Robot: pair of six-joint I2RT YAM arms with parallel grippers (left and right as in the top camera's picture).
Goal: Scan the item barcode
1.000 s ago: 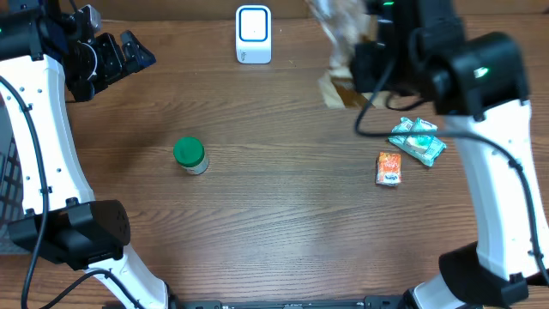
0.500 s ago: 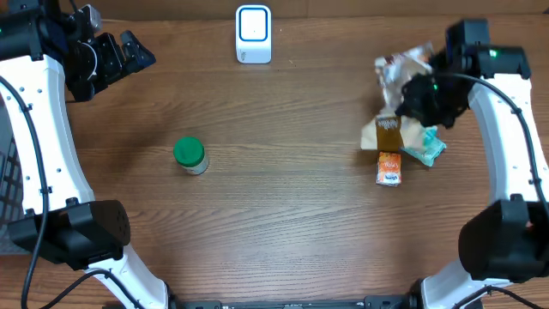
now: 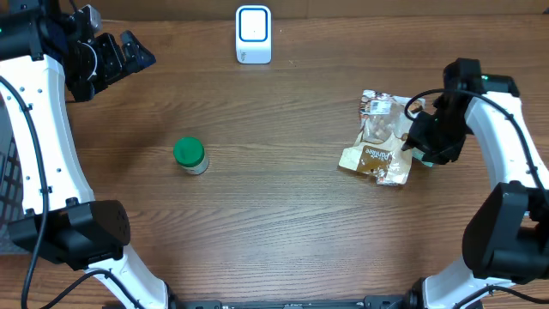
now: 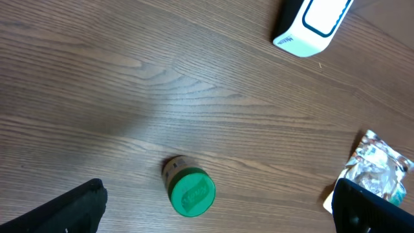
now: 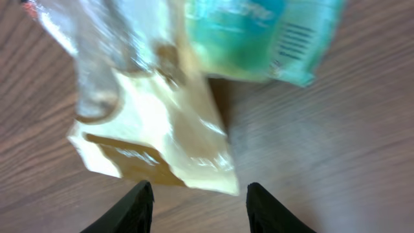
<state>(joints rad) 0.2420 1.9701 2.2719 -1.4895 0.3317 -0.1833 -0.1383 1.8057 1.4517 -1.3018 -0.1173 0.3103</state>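
Observation:
I should use my left gripper to push the green-lidded jar (image 3: 190,155) toward the middle (image 3: 262,175), since it stands far from my right gripper, which will take it afterwards.
The item, a crinkly clear and tan snack bag (image 3: 377,142), lies flat on the table at the right. My right gripper (image 3: 419,142) hovers just off its right edge. In the right wrist view the bag (image 5: 155,129) is just ahead of that gripper (image 5: 199,207), which is open with only bare wood between its fingertips. The white barcode scanner (image 3: 253,34) stands at the back centre. My left gripper (image 3: 141,53) is raised at the far left, wide open and holding nothing.
A green-lidded jar (image 3: 190,155) stands left of centre, below my left gripper (image 4: 220,210) in its wrist view. A teal packet (image 5: 259,32) with a printed barcode lies against the bag, mostly under my right arm from overhead.
My right arm carried the bag from beside the scanner down to the right side of the table, then opened and let it go. The bag now covers the orange packet.

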